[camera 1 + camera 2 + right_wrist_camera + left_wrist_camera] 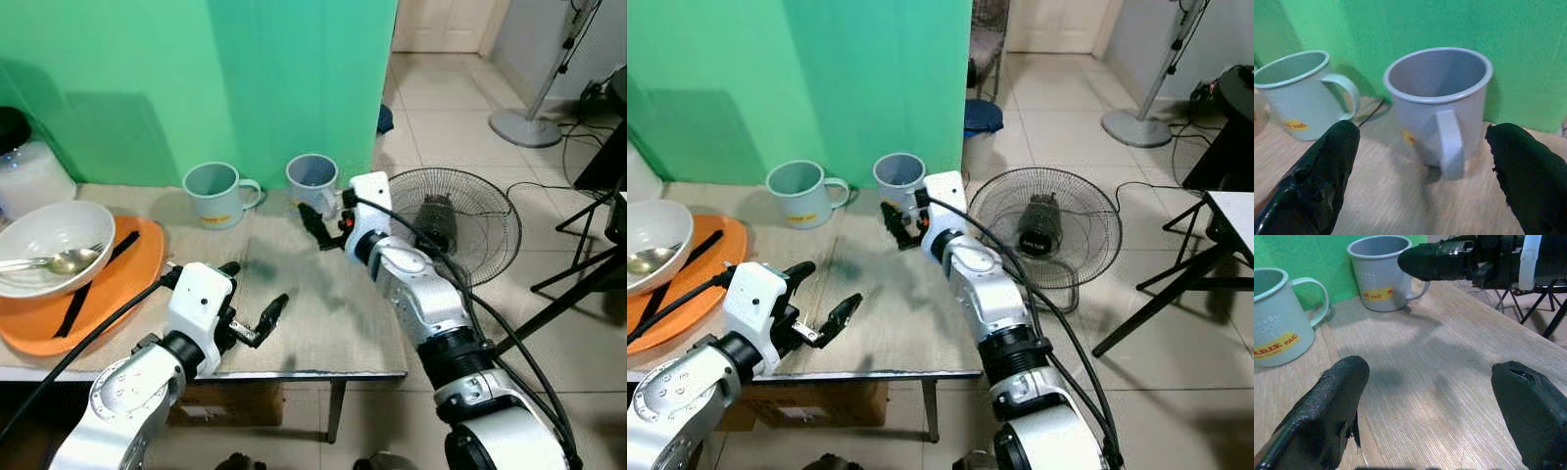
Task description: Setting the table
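The grey-blue mug (1435, 105) should stay upright rather than tip when the robot carries it, because the broad handle (1450, 144) stands upright between the right gripper's fingers.
Two enamel mugs stand at the back of the table: a pale green mug (216, 193) and a grey-blue mug (313, 181) to its right. My right gripper (325, 219) is open just in front of the grey-blue mug (1437, 98), whose handle (1448, 142) faces it between the spread fingers without touching them. My left gripper (255, 285) hovers open over the beige mat (323, 304) near the front edge, holding nothing. An orange tray (132, 269) on the left holds a white bowl (39, 230) with a spoon (61, 261) in it, and black chopsticks (93, 284).
A white jar with a black lid (24, 171) stands at the far left. A green backdrop (245, 78) rises behind the table. A floor fan (456, 220) lies just beyond the table's right edge, among cables. A pedestal fan base (526, 125) stands farther back.
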